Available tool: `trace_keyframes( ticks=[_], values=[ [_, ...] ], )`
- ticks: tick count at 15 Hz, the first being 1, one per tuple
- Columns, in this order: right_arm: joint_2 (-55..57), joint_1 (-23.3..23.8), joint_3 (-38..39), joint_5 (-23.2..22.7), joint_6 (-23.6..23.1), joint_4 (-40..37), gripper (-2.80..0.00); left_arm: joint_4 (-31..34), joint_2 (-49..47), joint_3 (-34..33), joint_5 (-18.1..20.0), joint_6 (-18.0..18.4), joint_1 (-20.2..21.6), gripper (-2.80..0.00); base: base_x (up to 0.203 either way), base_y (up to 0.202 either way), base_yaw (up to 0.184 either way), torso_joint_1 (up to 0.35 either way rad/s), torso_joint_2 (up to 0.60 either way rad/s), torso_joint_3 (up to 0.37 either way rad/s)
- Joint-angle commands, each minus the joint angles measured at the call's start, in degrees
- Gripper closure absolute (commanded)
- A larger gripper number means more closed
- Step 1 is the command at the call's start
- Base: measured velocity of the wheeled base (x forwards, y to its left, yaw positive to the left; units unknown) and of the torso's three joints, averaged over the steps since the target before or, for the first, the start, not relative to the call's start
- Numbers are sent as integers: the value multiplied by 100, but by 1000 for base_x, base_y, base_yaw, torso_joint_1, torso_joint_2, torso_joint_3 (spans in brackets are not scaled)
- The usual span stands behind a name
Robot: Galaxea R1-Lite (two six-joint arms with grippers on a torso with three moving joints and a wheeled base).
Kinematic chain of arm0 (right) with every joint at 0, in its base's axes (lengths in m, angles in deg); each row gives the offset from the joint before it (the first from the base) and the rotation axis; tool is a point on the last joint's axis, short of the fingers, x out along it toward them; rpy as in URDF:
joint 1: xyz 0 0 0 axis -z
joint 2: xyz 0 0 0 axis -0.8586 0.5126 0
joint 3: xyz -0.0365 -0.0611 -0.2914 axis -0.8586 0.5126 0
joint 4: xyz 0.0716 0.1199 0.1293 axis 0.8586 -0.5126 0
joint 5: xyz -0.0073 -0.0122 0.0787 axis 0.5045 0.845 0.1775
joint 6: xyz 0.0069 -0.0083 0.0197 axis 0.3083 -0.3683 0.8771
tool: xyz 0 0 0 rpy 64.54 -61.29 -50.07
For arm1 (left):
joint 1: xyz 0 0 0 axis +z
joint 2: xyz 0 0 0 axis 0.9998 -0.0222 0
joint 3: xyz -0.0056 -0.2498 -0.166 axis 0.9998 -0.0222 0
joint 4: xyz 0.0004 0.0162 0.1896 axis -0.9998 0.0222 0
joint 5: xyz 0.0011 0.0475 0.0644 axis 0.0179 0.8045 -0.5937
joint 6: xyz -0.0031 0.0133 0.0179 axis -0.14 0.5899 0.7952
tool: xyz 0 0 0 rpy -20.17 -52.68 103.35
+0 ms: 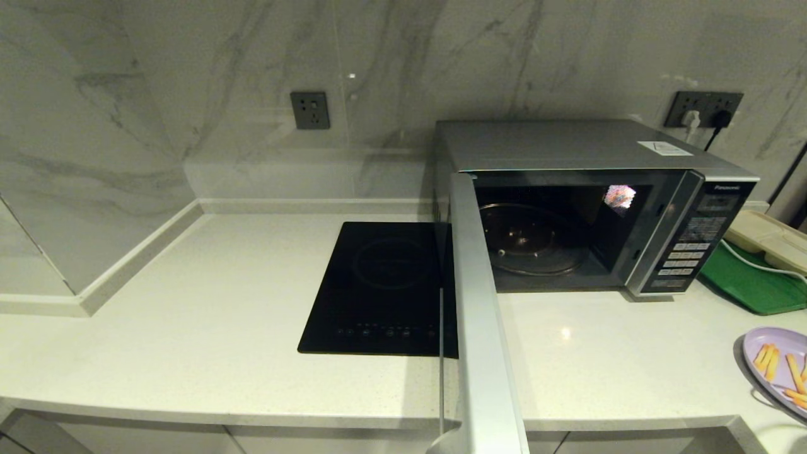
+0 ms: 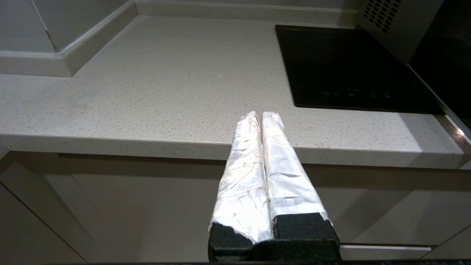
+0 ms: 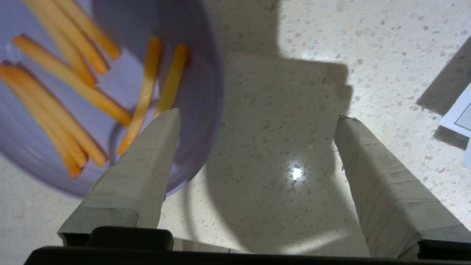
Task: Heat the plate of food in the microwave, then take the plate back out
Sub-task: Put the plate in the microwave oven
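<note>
The lilac plate's rim (image 3: 220, 95) passes between the open fingers of the robot's right gripper, so the gripper should go on moving down until its fingers are on both sides of the plate's rim (image 3: 217, 126), then close on it.
The microwave (image 1: 592, 151) stands at the back right of the counter with its door (image 1: 479, 315) swung wide toward me. Its glass turntable (image 1: 529, 243) is bare. The lilac plate of food (image 1: 778, 362) rests on the counter at the near right edge, fries (image 3: 73, 84) lying on it. My right gripper (image 3: 257, 117) hangs open just above it, one finger over the plate's (image 3: 198, 73) rim, the other over bare counter, gripping nothing. My left gripper (image 2: 261, 114) is shut and empty, low in front of the counter's front edge.
A black glass cooktop (image 1: 384, 290) lies left of the open door. A green tray (image 1: 750, 284) and a beige tray (image 1: 766, 236) sit right of the microwave. A white paper (image 3: 458, 117) lies near the right gripper. The pale counter (image 1: 189, 302) stretches left.
</note>
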Motion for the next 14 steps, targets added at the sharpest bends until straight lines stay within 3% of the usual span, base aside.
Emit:
trace_keyframes(
  ticks=[1,14],
  values=[
    [192,109,51,-11,22,16,-280,-4,0,-1,-3,-4,1,0,0,0,0,0,0,0],
    [616,92,-19,-7,101,385,-280,-4,0,-1,-3,-4,1,0,0,0,0,0,0,0]
  ],
)
